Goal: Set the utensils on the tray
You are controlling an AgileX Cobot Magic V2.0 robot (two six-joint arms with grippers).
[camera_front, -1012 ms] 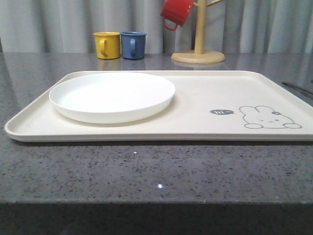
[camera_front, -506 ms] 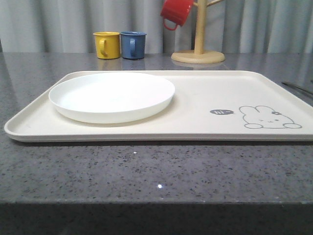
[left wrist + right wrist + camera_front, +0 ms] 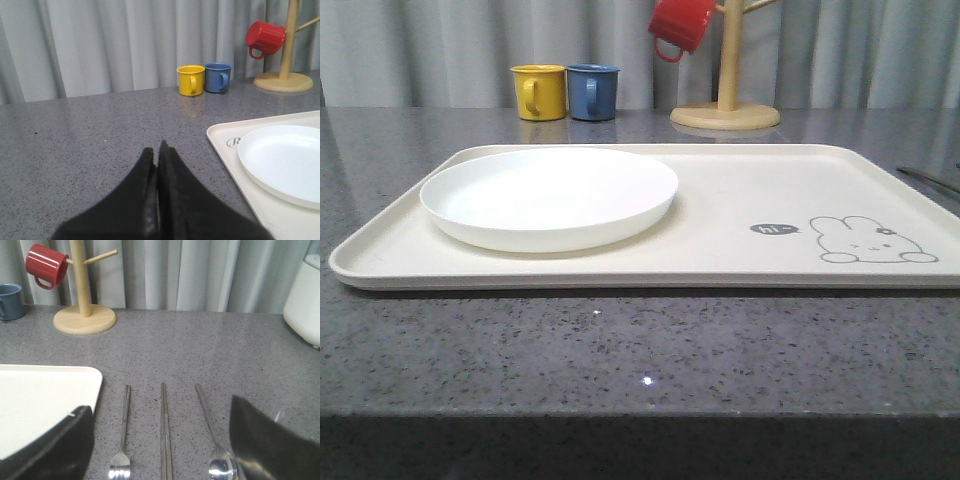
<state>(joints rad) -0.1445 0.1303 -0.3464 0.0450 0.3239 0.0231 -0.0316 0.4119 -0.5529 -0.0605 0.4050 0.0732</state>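
Observation:
My left gripper is across the tray from the fork (image 3: 124, 426), so my right gripper should pick up the fork first and put it next to the plate.
The cream tray (image 3: 740, 190) with the rabbit drawing lies across the grey counter, and a white round plate (image 3: 549, 197) rests on its left half. In the right wrist view a silver fork (image 3: 125, 425), a pair of chopsticks (image 3: 164, 430) and a spoon (image 3: 210, 432) lie side by side on the counter just right of the tray's corner (image 3: 45, 390). My right gripper (image 3: 159, 407) hangs open above them, its jaws spread wide with nothing held. My left gripper (image 3: 157, 152) is shut and empty over bare counter, left of the tray (image 3: 225, 150) and plate (image 3: 285, 160).
A yellow mug (image 3: 539, 92) and a blue mug (image 3: 592, 91) stand at the back. To their right stands a wooden mug tree (image 3: 725, 105) with a red mug (image 3: 680, 25) hanging on it. A white appliance (image 3: 305, 295) stands at the far right.

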